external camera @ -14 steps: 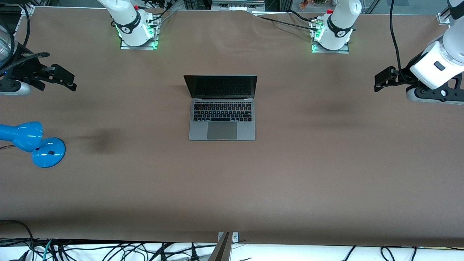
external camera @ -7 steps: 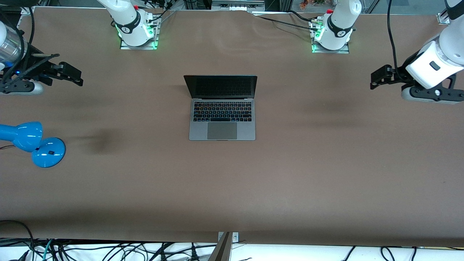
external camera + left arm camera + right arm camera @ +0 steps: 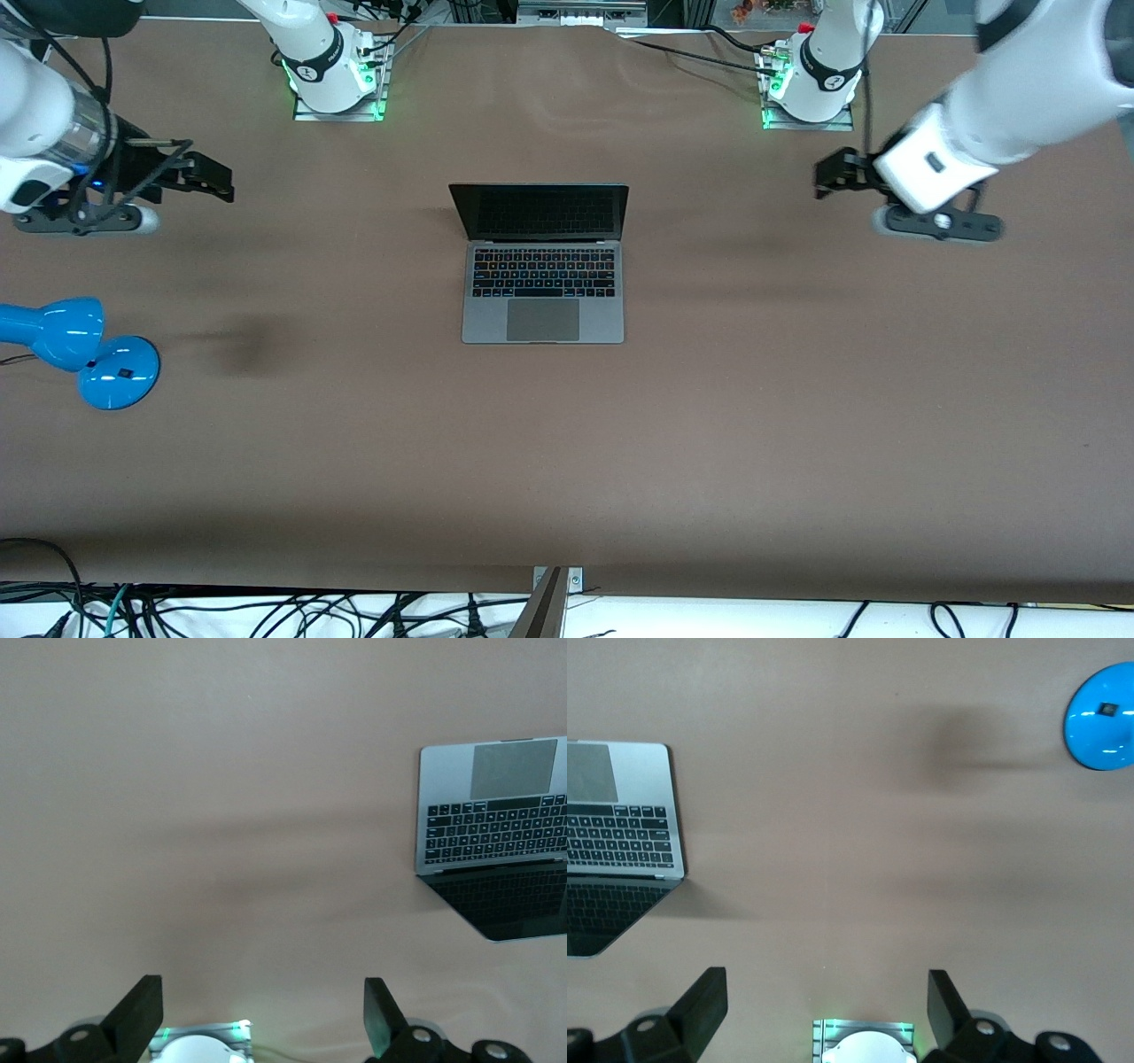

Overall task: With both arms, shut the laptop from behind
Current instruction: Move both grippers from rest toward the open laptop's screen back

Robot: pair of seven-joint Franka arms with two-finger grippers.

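Note:
The laptop's dark screen (image 3: pixel 539 211) is joined to the laptop's base by a hinge (image 3: pixel 544 243), so it should fold down over the keyboard when I push it from behind, while the base stays where it is.
The grey laptop (image 3: pixel 542 266) stands open in the middle of the brown table, dark screen upright, keyboard and trackpad facing the front camera. It also shows in the left wrist view (image 3: pixel 492 815) and the right wrist view (image 3: pixel 620 824). My left gripper (image 3: pixel 831 175) hangs open over bare table toward the left arm's end, well apart from the laptop. My right gripper (image 3: pixel 213 180) hangs open over bare table toward the right arm's end, also well apart. Nothing sits between the fingers of the left gripper (image 3: pixel 261 1010) or the right gripper (image 3: pixel 824 1001).
A blue desk lamp (image 3: pixel 80 350) lies toward the right arm's end, nearer the front camera than the laptop; its round base (image 3: pixel 1101 716) shows in the right wrist view. The arm bases (image 3: pixel 332 75) (image 3: pixel 811 84) stand at the table's back edge. Cables trail along the front edge.
Both grippers have moved inward toward the laptop, the left one by more. The laptop has not moved and both grippers stay open.

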